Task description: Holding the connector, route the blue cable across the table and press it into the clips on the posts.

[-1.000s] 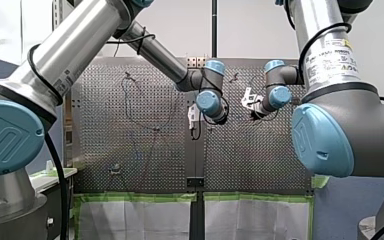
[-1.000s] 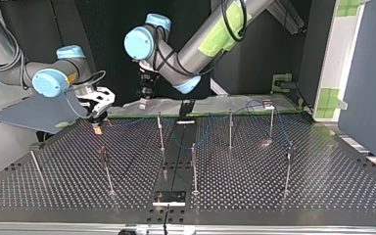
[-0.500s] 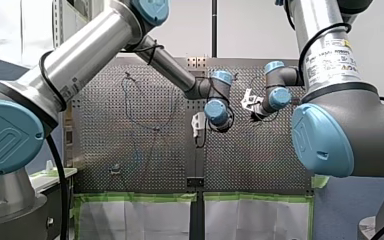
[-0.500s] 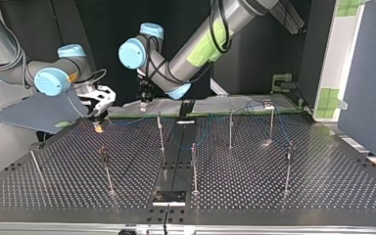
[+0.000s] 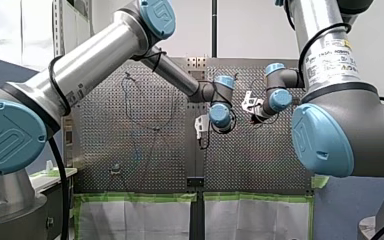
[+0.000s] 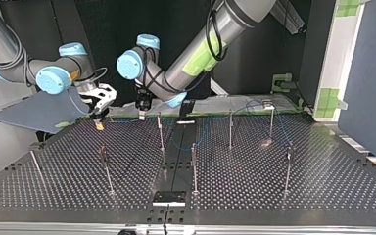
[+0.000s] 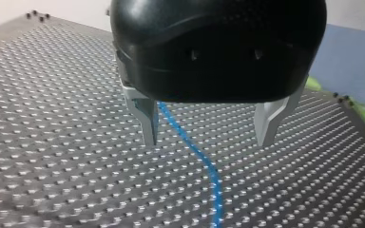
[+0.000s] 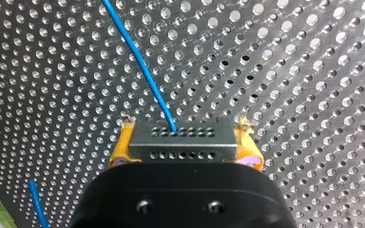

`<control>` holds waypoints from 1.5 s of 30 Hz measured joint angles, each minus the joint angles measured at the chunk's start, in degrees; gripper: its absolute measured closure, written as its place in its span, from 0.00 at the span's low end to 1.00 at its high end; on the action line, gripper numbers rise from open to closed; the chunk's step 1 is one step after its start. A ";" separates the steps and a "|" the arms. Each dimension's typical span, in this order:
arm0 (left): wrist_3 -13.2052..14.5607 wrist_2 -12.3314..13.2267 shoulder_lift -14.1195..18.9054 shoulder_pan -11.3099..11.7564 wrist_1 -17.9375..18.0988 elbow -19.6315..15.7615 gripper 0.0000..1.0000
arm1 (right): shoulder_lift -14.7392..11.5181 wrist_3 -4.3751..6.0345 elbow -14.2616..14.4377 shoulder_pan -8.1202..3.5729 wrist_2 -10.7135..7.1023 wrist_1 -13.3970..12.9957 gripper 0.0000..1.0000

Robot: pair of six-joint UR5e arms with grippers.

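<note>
The blue cable (image 8: 139,62) comes straight out of the grey connector (image 8: 182,142), so I expect that part of the cable to stay straight and follow along when I carry it.
My right gripper (image 8: 185,146) is shut on the grey connector (image 8: 180,137), with yellow pads (image 8: 122,145) on both sides of it. The blue cable (image 8: 142,66) leaves the connector and runs away over the perforated plate. In the top view my right gripper (image 6: 99,119) hangs low over the table's far left. My left gripper (image 6: 141,110) hangs close beside it, just above the plate. In the left wrist view my left gripper (image 7: 208,140) stands open. The blue cable (image 7: 204,161) lies on the plate under the gap, nearer one metal finger (image 7: 145,118).
Several thin posts stand on the plate, among them one (image 6: 160,129) just beside my left gripper, one (image 6: 230,128) further to the top view's right and one (image 6: 106,169) nearer the camera. A black strip (image 6: 176,161) runs down the table's middle.
My left arm has swung toward the top view's left and come lower, nearer my right gripper. My right gripper has hardly moved and keeps the connector.
</note>
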 joint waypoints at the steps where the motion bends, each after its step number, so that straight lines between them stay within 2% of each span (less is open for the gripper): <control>1: -0.11 -0.03 -0.57 -0.10 -0.48 0.60 0.00 | 0.00 0.00 0.00 0.00 -0.01 -0.02 1.00; 10: -0.62 -2.66 -4.48 0.44 -1.45 4.93 0.00 | 0.00 -0.22 0.03 0.32 -0.56 -0.11 1.00; 16: -0.66 -4.94 -4.91 0.50 -0.91 8.05 0.00 | 0.00 -0.26 0.04 0.35 -0.71 -0.36 1.00; 25: -0.68 -4.60 -4.97 0.01 -0.78 12.23 0.00 | 0.01 -0.16 0.04 0.35 -0.73 -0.93 1.00; 33: -0.68 -4.61 -4.99 -0.07 -1.38 12.18 0.00 | 0.01 -0.10 0.03 0.21 -0.73 -1.04 1.00; 35: -0.67 -4.63 -5.00 -0.07 -1.48 11.82 0.18 | 0.01 -0.09 0.02 0.20 -0.73 -1.07 1.00; 36: -0.66 -4.61 -5.01 -0.06 -1.47 11.63 0.18 | 0.01 -0.07 0.02 0.19 -0.73 -1.09 1.00; 38: -0.63 -4.46 -5.02 -0.04 -1.37 11.22 0.40 | 0.01 -0.07 0.02 0.16 -0.73 -1.11 1.00; 40: -0.61 -4.28 -5.02 -0.04 -1.24 10.98 0.40 | 0.01 -0.05 0.02 0.12 -0.73 -1.15 1.00; 41: -0.60 -4.23 -5.02 -0.04 -1.21 10.93 0.69 | 0.01 -0.04 0.01 0.11 -0.73 -1.17 1.00; 42: -0.60 -4.16 -5.02 -0.03 -1.20 10.89 0.69 | 0.01 -0.03 0.01 0.11 -0.73 -1.19 1.00; 44: -0.59 -4.01 -5.02 0.00 -1.21 10.85 0.89 | 0.01 -0.02 0.01 0.10 -0.73 -1.20 1.00; 45: -0.59 -3.93 -5.02 0.01 -1.23 10.84 0.89 | 0.01 -0.02 0.02 0.07 -0.73 -1.21 1.00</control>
